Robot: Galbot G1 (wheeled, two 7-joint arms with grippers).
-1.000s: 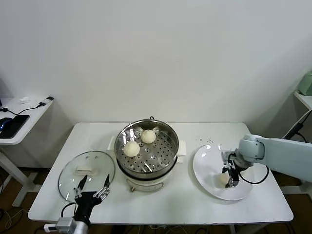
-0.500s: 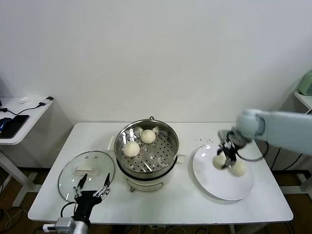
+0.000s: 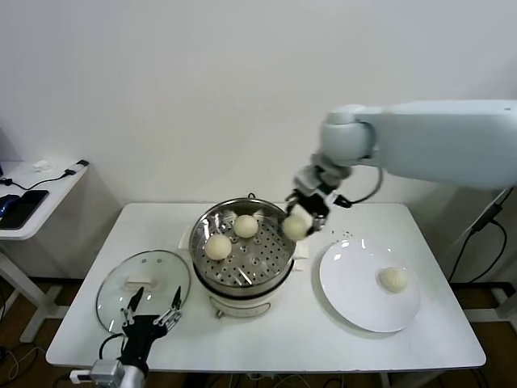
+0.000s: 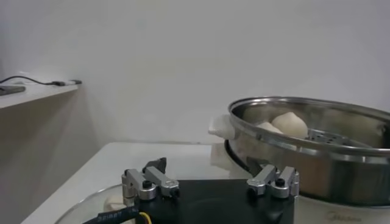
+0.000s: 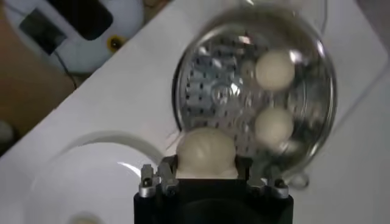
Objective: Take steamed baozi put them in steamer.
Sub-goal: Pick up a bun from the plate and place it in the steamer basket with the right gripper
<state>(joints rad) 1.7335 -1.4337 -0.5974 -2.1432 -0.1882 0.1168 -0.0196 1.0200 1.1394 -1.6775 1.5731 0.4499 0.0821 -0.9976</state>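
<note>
The baozi in the steamer [image 3: 218, 247] leave the front of the tray open, so the robot's right gripper should go on carrying its baozi inward until it rests on that free spot [image 3: 241, 271].
The steel steamer [image 3: 281, 218] stands mid-table on its white base, with two cream-white baozi [image 3: 218, 246] [image 3: 245, 225] on its perforated tray. My right gripper [image 3: 297, 224] is shut on a third baozi [image 3: 295, 227] and holds it in the air over the steamer's right rim; the right wrist view shows this bun [image 5: 206, 151] between the fingers above the tray [image 5: 213, 85]. A fourth baozi [image 3: 393, 279] lies on the white plate [image 3: 351, 283]. My left gripper [image 3: 152, 314] is open and idle at the table's front left.
A round glass lid [image 3: 121, 295] with a white handle lies flat at the front left, just beyond the left gripper. A side table [image 3: 36, 194] with a phone and cable stands at far left. The steamer's rim [image 4: 304, 131] rises close beside the left gripper.
My right gripper has lifted a baozi off the plate and carried it up and left, from the plate to above the steamer's right rim. The left arm has not moved.
</note>
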